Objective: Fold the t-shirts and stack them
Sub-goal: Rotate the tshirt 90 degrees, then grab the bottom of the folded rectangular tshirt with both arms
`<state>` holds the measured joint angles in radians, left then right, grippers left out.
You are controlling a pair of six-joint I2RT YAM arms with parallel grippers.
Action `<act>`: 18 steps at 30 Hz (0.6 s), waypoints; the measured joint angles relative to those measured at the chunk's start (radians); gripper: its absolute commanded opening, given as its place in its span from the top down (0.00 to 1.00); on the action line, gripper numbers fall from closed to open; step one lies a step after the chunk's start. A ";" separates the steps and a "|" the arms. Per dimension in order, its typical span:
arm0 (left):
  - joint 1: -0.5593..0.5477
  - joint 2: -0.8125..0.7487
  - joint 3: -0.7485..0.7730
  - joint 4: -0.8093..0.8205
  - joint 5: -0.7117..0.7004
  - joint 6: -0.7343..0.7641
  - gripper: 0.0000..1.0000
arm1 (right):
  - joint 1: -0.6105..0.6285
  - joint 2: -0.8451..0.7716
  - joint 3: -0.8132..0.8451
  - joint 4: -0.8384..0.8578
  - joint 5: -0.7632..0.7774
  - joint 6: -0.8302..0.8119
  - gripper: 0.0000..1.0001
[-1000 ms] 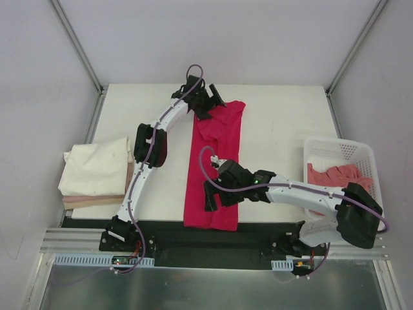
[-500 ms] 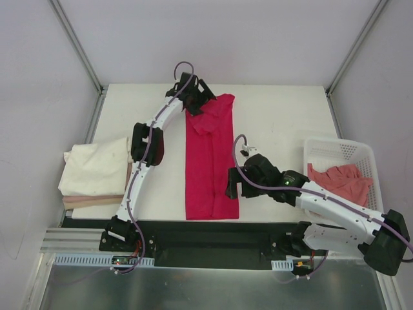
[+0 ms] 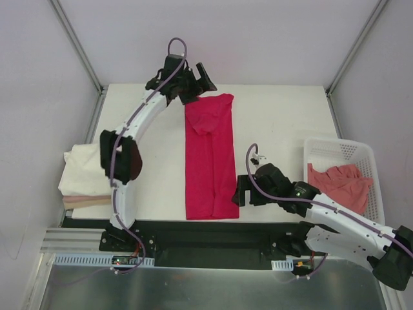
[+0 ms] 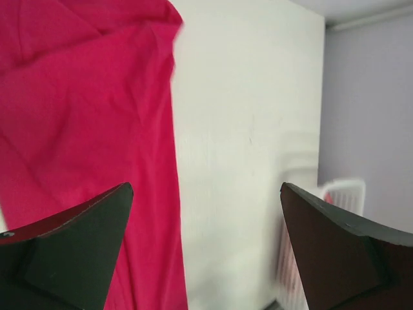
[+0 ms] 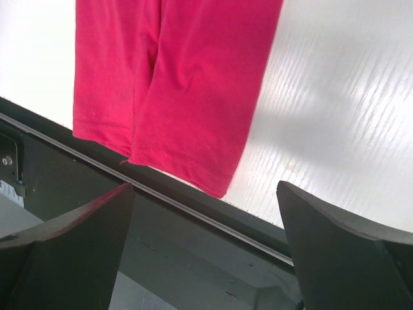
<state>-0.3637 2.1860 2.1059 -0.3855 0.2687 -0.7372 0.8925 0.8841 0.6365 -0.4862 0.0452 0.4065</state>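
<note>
My right gripper is at one near corner of the crimson-pink t-shirt (image 3: 237, 216). My left gripper carries on going to the other near corner (image 3: 188, 217) and closes there.
The crimson-pink t-shirt (image 3: 210, 161) lies on the table as a long narrow strip, folded lengthwise and running from the far side to the near edge. My left gripper (image 3: 192, 86) hovers open just beyond the shirt's far left corner, and its wrist view shows the cloth (image 4: 84, 129) below, with nothing between the jaws (image 4: 206, 187). My right gripper (image 3: 244, 193) stands open just right of the shirt's near end; its wrist view shows the hem (image 5: 187, 123) beyond the empty jaws (image 5: 205, 186). A cream-white t-shirt (image 3: 80, 169) lies folded at the left.
A white mesh basket (image 3: 335, 147) at the right holds a crumpled salmon-pink t-shirt (image 3: 340, 183). Under the cream-white shirt is a pinkish folded layer (image 3: 87, 201). The black rail (image 3: 206, 236) runs along the table's near edge. My left arm's elbow (image 3: 119, 158) overhangs the left stack.
The left gripper has lifted back and to the left off the shirt's far end. The right gripper has drawn off the cloth to the right. The shirt now lies straight and flat.
</note>
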 measured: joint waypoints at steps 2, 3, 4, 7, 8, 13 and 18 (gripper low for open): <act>-0.019 -0.198 -0.182 0.027 0.019 0.020 0.01 | 0.000 -0.017 -0.042 0.016 -0.024 0.014 0.04; -0.030 -0.286 -0.274 0.044 0.011 0.024 0.01 | 0.000 -0.026 -0.058 0.021 -0.031 0.021 0.04; -0.049 -0.393 -0.383 0.038 -0.016 0.032 0.01 | 0.000 -0.039 -0.079 0.030 -0.038 0.031 0.04; -0.169 -0.691 -0.713 0.048 -0.119 0.051 0.01 | 0.000 -0.069 -0.126 0.048 -0.062 0.055 0.04; -0.220 -0.772 -0.816 0.055 -0.143 0.048 0.01 | 0.000 -0.072 -0.136 0.050 -0.068 0.063 0.03; -0.454 -1.044 -1.307 0.044 -0.265 -0.070 0.01 | 0.000 -0.065 -0.160 0.068 -0.089 0.105 0.03; -0.587 -1.179 -1.580 -0.028 -0.307 -0.232 0.01 | 0.000 -0.019 -0.160 0.101 -0.109 0.141 0.02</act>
<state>-0.9512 1.0073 0.5255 -0.4133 -0.0380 -0.9691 0.8925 0.8650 0.4763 -0.3847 -0.0643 0.5472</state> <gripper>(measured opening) 0.993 0.972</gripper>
